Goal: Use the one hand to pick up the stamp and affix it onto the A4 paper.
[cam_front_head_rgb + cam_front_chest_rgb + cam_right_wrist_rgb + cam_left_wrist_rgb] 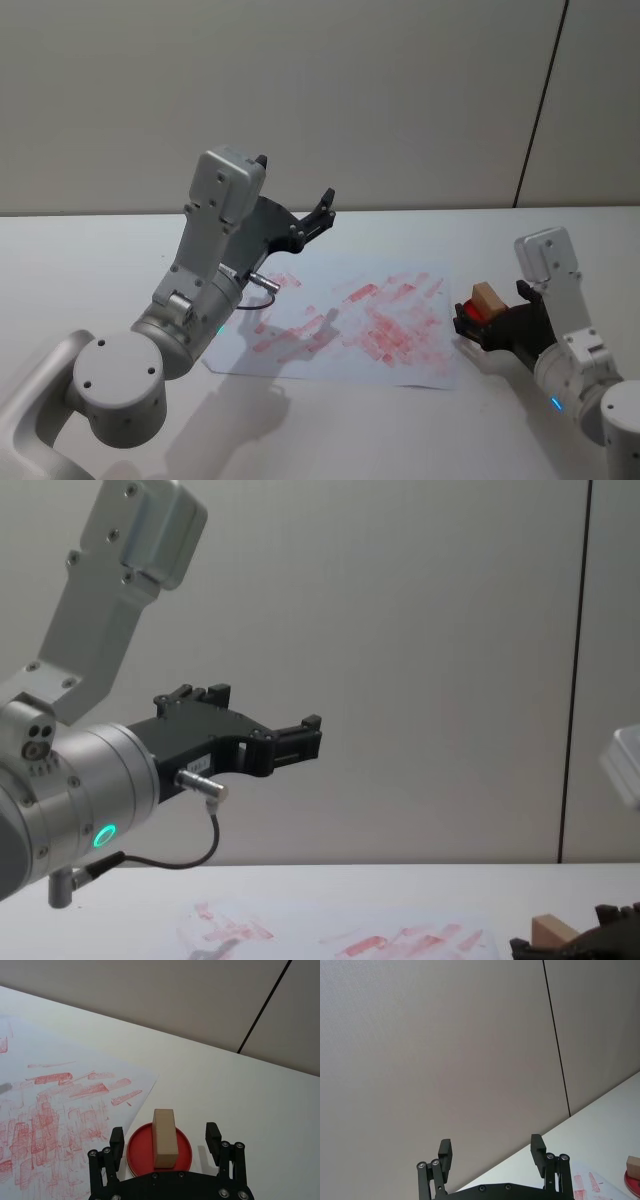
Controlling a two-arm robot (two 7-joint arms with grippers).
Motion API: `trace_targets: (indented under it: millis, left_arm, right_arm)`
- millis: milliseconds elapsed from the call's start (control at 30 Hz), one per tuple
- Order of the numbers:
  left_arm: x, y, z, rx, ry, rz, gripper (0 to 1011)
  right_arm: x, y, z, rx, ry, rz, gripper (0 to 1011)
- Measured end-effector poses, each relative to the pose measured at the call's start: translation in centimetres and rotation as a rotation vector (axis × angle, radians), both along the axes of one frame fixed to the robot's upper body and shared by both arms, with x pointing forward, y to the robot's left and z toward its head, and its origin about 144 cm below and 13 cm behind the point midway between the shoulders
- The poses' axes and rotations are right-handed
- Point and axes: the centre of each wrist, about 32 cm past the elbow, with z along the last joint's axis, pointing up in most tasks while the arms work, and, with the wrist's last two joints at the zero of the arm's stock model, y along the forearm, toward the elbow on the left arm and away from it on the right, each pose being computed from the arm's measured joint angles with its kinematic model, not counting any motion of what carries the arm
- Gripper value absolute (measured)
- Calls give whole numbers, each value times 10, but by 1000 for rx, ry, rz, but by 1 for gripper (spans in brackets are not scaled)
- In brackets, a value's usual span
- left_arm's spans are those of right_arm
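My gripper will lift the stamp (165, 1139), and the stamp will come loose and leave the pad behind, because it is clear of the red pad's rim (190, 1152) on both sides.
The stamp (165, 1135), a small tan wooden block, stands on a round red pad (139, 1149) just off the right edge of the A4 paper (55, 1110). My right gripper (164, 1137) is open, with one finger on each side of the stamp and a gap to each finger. The head view shows the stamp (486, 297) at the right of the table with the right gripper (476, 318) low around it. The A4 paper (330, 330) lies flat, covered in red ink marks. My left gripper (322, 210) hangs open in the air above the paper's far left part.
The white table (100, 260) runs back to a plain grey wall. The left arm, with its green ring light (103, 835), stands tall over the left side of the paper. Bare table lies right of and behind the red pad (468, 312).
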Motion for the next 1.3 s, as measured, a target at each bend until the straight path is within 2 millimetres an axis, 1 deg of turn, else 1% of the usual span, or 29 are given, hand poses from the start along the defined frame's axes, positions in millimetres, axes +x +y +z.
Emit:
trace_targets:
  millis: [67,167,200,300,333,400,433,467,500,533,600,667,700,767,833,867,967,1000,1033,1300]
  left_arm:
    - [0,0,0,0,0,0,1001]
    - [0,0,0,0,0,0,1001]
    - [0,0,0,0,0,0,1001]
    - [0,0,0,0,0,0,1001]
    - [0,0,0,0,0,0,1001]
    - [0,0,0,0,0,0,1001]
    - [0,0,0,0,0,0,1001]
    - [0,0,0,0,0,0,1001]
    - [0,0,0,0,0,0,1001]
    - [0,0,0,0,0,0,1001]
    - [0,0,0,0,0,0,1001]
    - [0,0,0,0,0,0,1001]
    - [0,0,0,0,0,0,1001]
    - [0,0,0,0,0,0,1001]
    - [0,0,0,0,0,0,1001]
    - [0,0,0,0,0,0,1001]
    - [0,0,0,0,0,0,1001]
    - [0,0,0,0,0,0,1001]
    - [0,0,0,0,0,0,1001]
    - [0,0,0,0,0,0,1001]
  right_arm:
    - [0,0,-1,-3,2,1,998]
    - [1,0,-1,-5,3,1,962]
    - [1,1,-2,-7,4,2,923]
    - [1,1,-2,-9,6,2,879]
    - [1,1,-2,-10,6,2,831]
    - [1,1,-2,-10,7,3,794]
    - [1,1,-3,-11,8,3,740]
    - [2,1,-3,-12,9,3,731]
    - [2,1,-3,-12,9,3,684]
    - [2,1,-3,-13,9,3,664]
    - [2,1,-3,-14,10,4,589]
    - [2,1,-3,-14,10,4,545]
    - [2,1,-3,-14,10,4,485]
    - [2,1,-4,-15,11,4,446]
    - [2,1,-4,-15,11,4,359]
    - [2,1,-4,-15,11,4,342]
    - [2,1,-4,-16,11,4,250]
    - [2,1,-4,-16,11,4,250]
    - [2,1,-4,-16,11,4,216]
    - [2,1,-2,-10,-11,9,217]
